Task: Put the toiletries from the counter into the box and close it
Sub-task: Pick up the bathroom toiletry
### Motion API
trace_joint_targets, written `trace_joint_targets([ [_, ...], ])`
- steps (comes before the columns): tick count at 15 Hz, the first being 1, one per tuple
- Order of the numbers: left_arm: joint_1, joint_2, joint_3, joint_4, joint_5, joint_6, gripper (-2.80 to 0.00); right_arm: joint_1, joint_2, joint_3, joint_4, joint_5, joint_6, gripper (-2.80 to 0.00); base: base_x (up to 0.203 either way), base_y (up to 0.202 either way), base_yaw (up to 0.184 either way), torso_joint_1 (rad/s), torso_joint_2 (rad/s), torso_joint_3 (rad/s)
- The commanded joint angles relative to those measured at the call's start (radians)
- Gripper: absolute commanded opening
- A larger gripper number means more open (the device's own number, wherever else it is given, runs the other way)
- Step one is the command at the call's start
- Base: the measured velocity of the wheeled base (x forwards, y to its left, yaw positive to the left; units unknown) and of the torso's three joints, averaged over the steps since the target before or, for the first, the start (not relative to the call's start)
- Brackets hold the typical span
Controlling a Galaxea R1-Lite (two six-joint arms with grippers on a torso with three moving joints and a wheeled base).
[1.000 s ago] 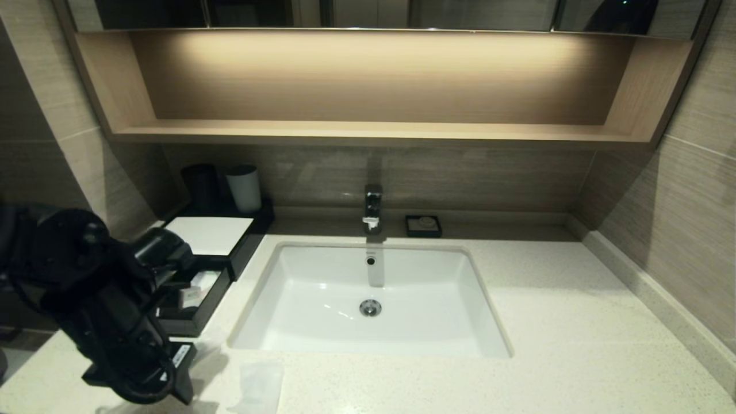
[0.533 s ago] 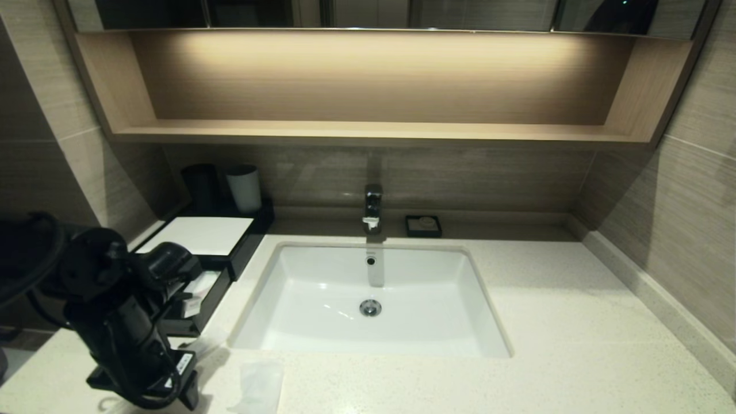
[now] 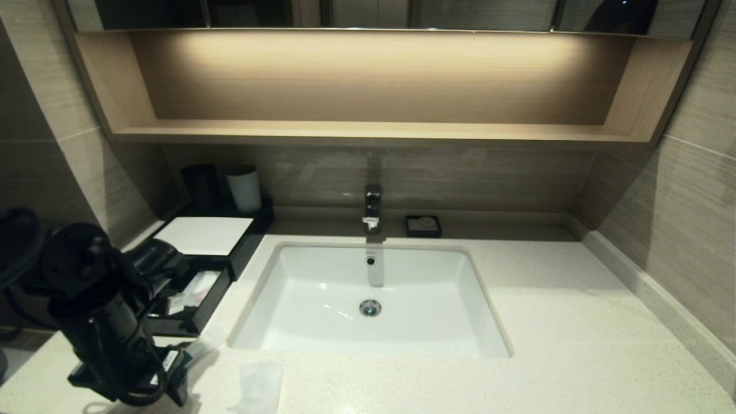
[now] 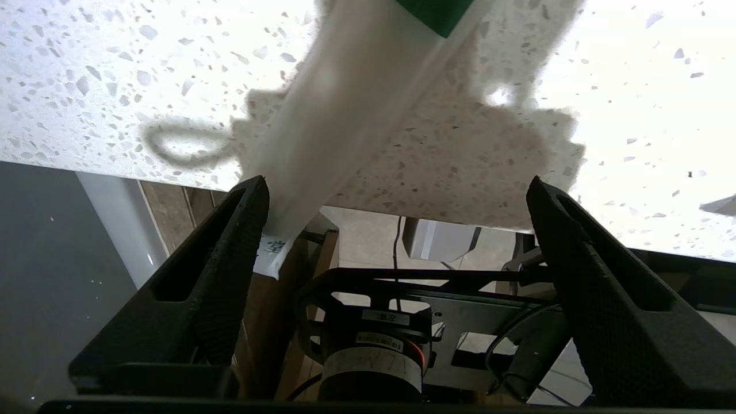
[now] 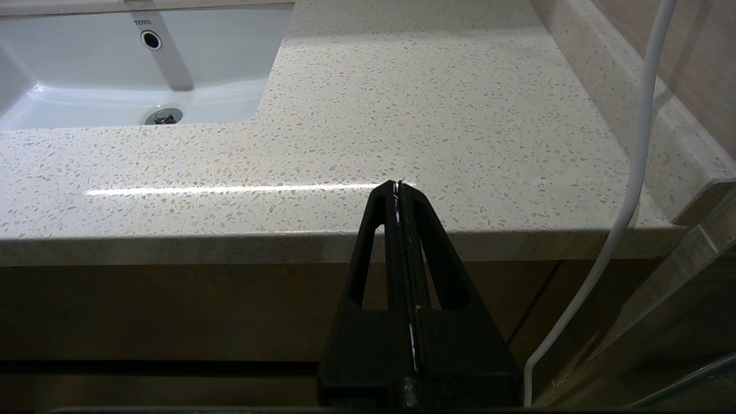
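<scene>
The packet's overhanging end (image 4: 286, 224) sticks straight out past the counter edge, so the long clear-wrapped packet (image 3: 204, 344) will stay almost straight when I pick it up by that end.
At the counter (image 3: 575, 322)'s front left corner, my left gripper (image 3: 129, 391) stands open, pointing almost straight down at the front edge. A long clear-wrapped packet with a green label (image 4: 345, 103) lies on the stone, one end overhanging the edge and touching one finger (image 4: 247, 230); nothing is gripped. The same packet (image 3: 202, 344) shows beside the gripper in the head view. A flat translucent sachet (image 3: 256, 385) lies near the front edge. The black box (image 3: 207, 236) has its drawer (image 3: 213, 299) pulled out, with white packets inside. My right gripper (image 5: 398, 185) is shut, parked above and in front of the counter's front edge.
A white sink (image 3: 322, 276) with a faucet (image 3: 372, 207) is set in the middle. A dark cup (image 3: 200, 187) and a pale cup (image 3: 244, 188) stand behind the box. A small black soap dish (image 3: 423, 225) sits by the back wall. A wooden shelf (image 3: 368, 129) hangs above.
My left gripper has stayed open and shifted a little to the left along the front edge. The green-labelled packet now lies exposed beside it. The right arm has not moved.
</scene>
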Motion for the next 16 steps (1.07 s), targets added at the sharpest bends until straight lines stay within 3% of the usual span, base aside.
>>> trace_joint_targets([
  [1,0.042,0.000,-0.004,0.007,-0.002,0.006,0.00,0.000,0.000,0.000,0.001,0.000,0.001,-2.80,0.000,0.000,0.000,0.000,0.00,0.000],
  [5,0.108,0.019,-0.008,-0.008,-0.017,0.077,0.00,0.001,0.000,0.000,0.001,0.000,0.001,-2.80,0.000,0.000,0.000,0.000,0.00,0.000],
  [10,0.109,0.037,-0.012,-0.010,-0.050,0.078,0.00,0.002,0.000,0.000,0.001,0.000,0.001,-2.80,0.000,0.000,0.000,0.000,0.00,0.000],
  [13,0.115,0.040,-0.012,-0.016,-0.143,0.081,0.00,0.000,0.000,0.000,0.001,0.000,0.001,-2.80,0.000,0.000,0.000,0.000,0.00,0.000],
  [16,0.125,0.049,-0.008,-0.038,-0.145,0.088,0.00,0.000,0.000,0.000,0.001,0.000,0.001,-2.80,0.000,0.000,0.000,0.000,0.00,0.000],
])
